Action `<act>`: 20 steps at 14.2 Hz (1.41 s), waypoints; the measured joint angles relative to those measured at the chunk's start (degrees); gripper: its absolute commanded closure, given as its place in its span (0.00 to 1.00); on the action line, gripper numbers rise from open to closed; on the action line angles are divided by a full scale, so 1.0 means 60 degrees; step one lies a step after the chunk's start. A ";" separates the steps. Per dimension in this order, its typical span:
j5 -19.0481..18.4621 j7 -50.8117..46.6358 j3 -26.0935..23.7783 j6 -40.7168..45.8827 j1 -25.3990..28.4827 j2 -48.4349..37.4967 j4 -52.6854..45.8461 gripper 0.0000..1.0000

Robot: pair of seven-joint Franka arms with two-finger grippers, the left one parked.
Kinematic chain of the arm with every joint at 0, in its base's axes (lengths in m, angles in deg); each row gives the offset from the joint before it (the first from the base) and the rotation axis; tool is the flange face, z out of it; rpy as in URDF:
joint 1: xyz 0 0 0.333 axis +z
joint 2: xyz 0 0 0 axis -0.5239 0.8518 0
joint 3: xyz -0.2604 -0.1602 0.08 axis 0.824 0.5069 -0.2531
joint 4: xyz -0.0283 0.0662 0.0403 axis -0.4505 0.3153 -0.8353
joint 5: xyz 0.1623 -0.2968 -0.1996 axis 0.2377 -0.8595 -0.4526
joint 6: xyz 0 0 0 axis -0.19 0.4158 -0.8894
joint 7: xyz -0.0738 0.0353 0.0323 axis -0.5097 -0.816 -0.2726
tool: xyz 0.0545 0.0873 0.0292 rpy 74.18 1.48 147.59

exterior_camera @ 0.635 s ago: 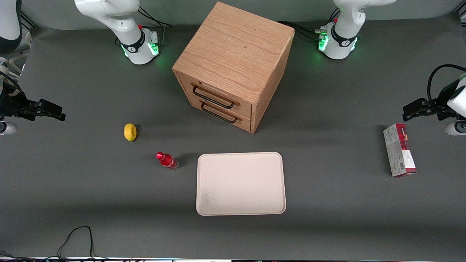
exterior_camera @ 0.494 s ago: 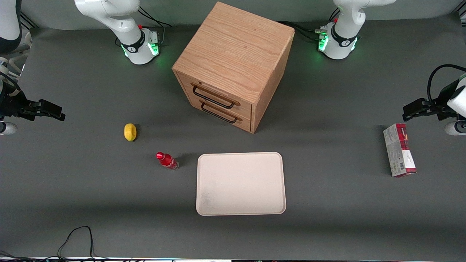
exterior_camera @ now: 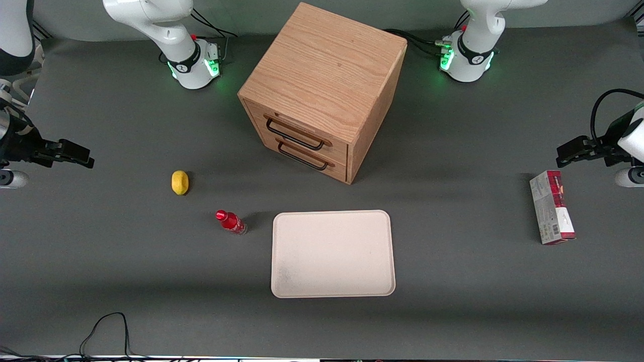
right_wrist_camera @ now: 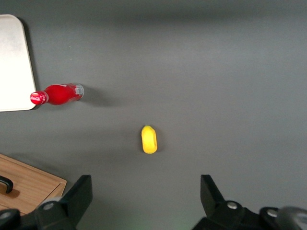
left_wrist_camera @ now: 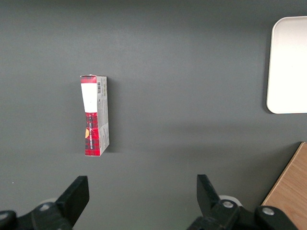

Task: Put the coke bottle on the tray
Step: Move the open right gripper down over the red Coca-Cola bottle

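Observation:
The whole coke bottle (exterior_camera: 233, 223) will come along under the red cap (exterior_camera: 221, 215) when I lift, because the cap is closed and in line with the bottle's neck.
The coke bottle (exterior_camera: 231, 222), small with a red cap and red label, rests on the grey table just beside a short edge of the cream-white tray (exterior_camera: 332, 254), near the corner farther from the front camera. In the right wrist view the bottle (right_wrist_camera: 57, 94) lies next to the tray's corner (right_wrist_camera: 12, 62). My right gripper (exterior_camera: 75, 152) hovers at the working arm's end of the table, well apart from the bottle. It is open and empty (right_wrist_camera: 145, 191), with table showing between its fingers.
A yellow lemon (exterior_camera: 179, 182) (right_wrist_camera: 149, 139) lies between gripper and bottle. A wooden drawer cabinet (exterior_camera: 322, 90) stands farther back than the tray. A red-and-white box (exterior_camera: 551, 207) lies toward the parked arm's end. A black cable (exterior_camera: 103, 329) is at the near edge.
My right gripper has shifted slightly inward over the table. The bottle, tray and lemon have not moved.

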 measured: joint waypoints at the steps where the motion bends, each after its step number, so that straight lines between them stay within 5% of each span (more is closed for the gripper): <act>1: 0.0009 -0.0273 -0.0014 -0.0029 0.0275 0.0164 -0.0155 0.00; 6: 0.0014 -0.2136 -0.0086 -0.0127 0.2249 0.2302 -0.2455 0.00; 11: 0.0013 -0.2891 -0.0410 -0.0172 0.2617 0.4122 -0.4357 0.00; 15: 0.0013 -0.2905 -0.0423 -0.0249 0.2573 0.4215 -0.3940 0.00; 20: 0.0014 -0.2906 -0.0444 -0.2510 0.2572 0.4265 -0.1745 0.00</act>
